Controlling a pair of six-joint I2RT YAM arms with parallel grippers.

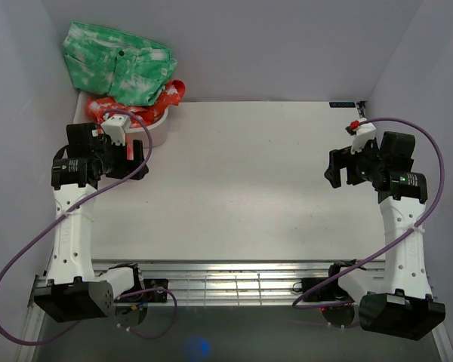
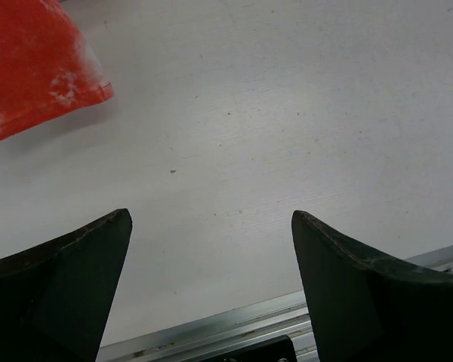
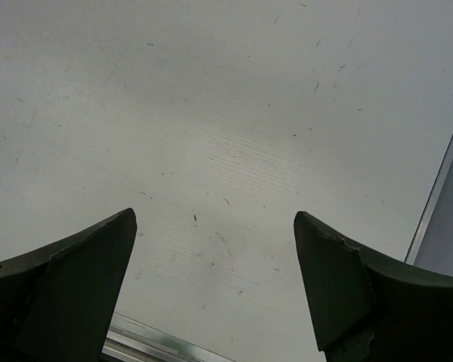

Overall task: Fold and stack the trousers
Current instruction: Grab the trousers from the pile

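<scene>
I can see the green trousers lying on top of the red garment with their side edge free, so I should keep reaching with my left gripper until it closes on that edge (image 1: 165,73).
The green trousers (image 1: 121,64) with white blotches lie bunched at the far left corner, on top of a red and white garment (image 1: 166,96). My left gripper (image 1: 136,160) hangs open and empty over the table's left side, just in front of that pile. In the left wrist view the gripper (image 2: 211,219) is open over bare table, with a corner of red fabric (image 2: 34,64) at top left. My right gripper (image 1: 334,170) is open and empty over the table's right side. In the right wrist view the gripper (image 3: 215,219) shows only bare table between its fingers.
The white table top (image 1: 249,181) spans the middle. A metal rail (image 1: 234,283) runs along the near edge between the arm bases. Grey walls close in the left, right and back. A red-tipped part (image 1: 354,126) sits by the right wrist.
</scene>
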